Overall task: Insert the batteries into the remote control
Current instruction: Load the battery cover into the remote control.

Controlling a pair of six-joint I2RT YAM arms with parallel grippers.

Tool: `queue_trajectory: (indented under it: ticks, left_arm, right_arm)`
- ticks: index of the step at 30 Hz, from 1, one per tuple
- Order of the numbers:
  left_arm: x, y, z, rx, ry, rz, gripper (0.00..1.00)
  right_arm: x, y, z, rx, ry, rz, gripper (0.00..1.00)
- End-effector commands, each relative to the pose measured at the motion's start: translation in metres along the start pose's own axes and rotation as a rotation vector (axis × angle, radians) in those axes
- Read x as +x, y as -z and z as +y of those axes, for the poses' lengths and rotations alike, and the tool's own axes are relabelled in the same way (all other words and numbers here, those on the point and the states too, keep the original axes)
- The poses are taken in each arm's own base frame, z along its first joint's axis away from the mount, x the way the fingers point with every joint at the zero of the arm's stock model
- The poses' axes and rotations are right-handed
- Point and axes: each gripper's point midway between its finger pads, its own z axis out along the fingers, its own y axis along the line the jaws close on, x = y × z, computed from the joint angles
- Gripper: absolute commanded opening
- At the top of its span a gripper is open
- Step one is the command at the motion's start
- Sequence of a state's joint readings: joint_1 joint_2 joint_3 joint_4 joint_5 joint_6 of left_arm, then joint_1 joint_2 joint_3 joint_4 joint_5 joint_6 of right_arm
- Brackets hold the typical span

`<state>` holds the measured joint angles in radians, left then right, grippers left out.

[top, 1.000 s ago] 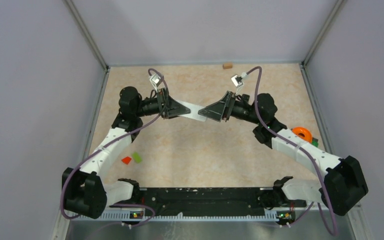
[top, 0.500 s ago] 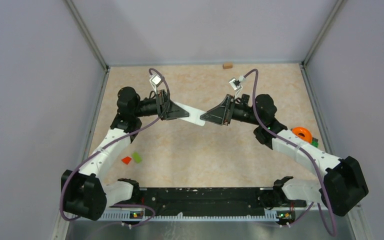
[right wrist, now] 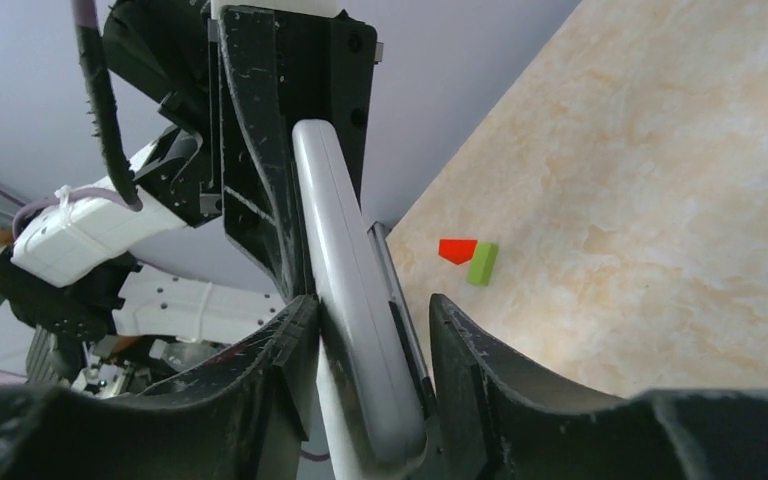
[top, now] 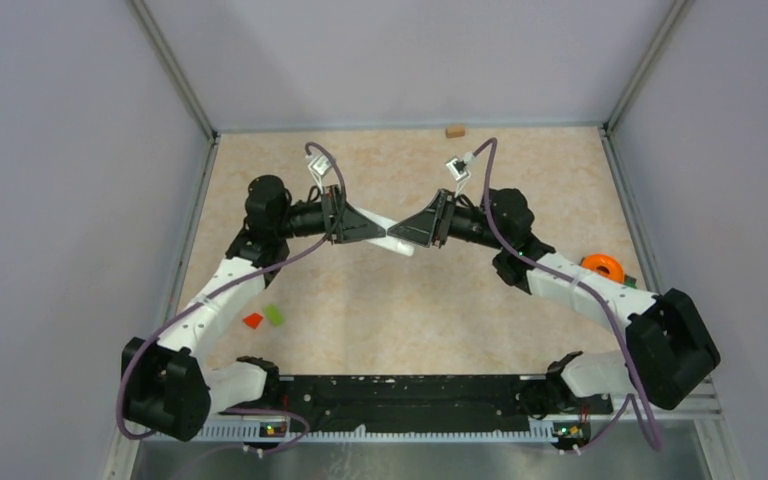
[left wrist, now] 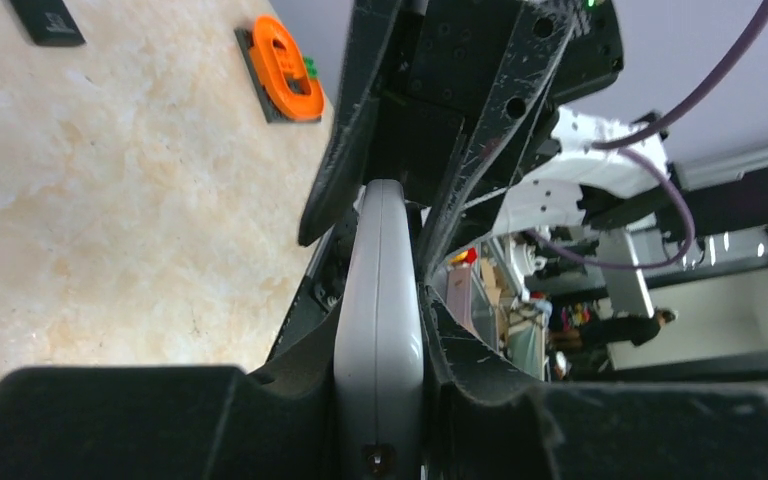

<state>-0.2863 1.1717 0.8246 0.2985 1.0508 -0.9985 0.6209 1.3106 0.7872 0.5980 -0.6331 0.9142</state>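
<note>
My right gripper, with the white remote control's end (right wrist: 378, 400) slanting through its fingers, should open, square up and close on that end (top: 398, 246).
The white remote control (top: 397, 241) hangs above the middle of the table, held between the two arms. My left gripper (top: 357, 228) is shut on one end of it; in the left wrist view the remote control (left wrist: 378, 330) sits pinched between both fingers. My right gripper (top: 415, 230) straddles the other end. In the right wrist view the remote control (right wrist: 345, 290) rests against one finger, with a gap to the other finger (right wrist: 460, 340), so these jaws stand open. The batteries are out of view.
A red block (top: 253, 321) and a lime-green block (top: 275, 314) lie at the front left. An orange ring on a dark base (top: 605, 268) sits at the right edge. A small brown block (top: 454, 130) lies by the back wall. A flat black piece (left wrist: 48, 20) lies on the table.
My right gripper slid left over the remote's free end and its jaws narrowed from wide. The left gripper kept its hold, and the remote tipped slightly.
</note>
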Motion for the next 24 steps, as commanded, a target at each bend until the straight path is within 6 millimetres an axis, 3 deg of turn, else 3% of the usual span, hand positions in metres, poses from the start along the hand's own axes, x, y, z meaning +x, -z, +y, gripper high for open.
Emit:
queue_trajectory:
  ticks: [1,9,14,16,20,24]
  left_arm:
    - [0.014,-0.002,-0.038,0.072,-0.16,0.089,0.0]
    - [0.009,0.003,-0.039,0.054,-0.198,0.086,0.0]
    - [0.014,0.006,-0.045,0.078,-0.234,0.11,0.0]
    - [0.017,0.008,-0.048,0.096,-0.256,0.123,0.0]
    - [0.028,0.015,-0.059,0.141,-0.304,0.16,0.0]
    - [0.033,0.02,-0.064,0.149,-0.34,0.157,0.0]
  right_arm:
    - [-0.008,-0.005,0.02,-0.036,0.097,-0.02,0.49]
    - [-0.011,0.026,0.039,-0.093,0.191,-0.001,0.66]
    - [-0.003,0.035,0.051,-0.145,0.272,0.051,0.79]
    - [0.004,0.034,0.049,-0.155,0.284,0.111,0.79]
    - [0.022,0.031,0.047,-0.237,0.333,0.28,0.65]
    - [0.026,0.03,0.047,-0.272,0.395,0.349,0.58]
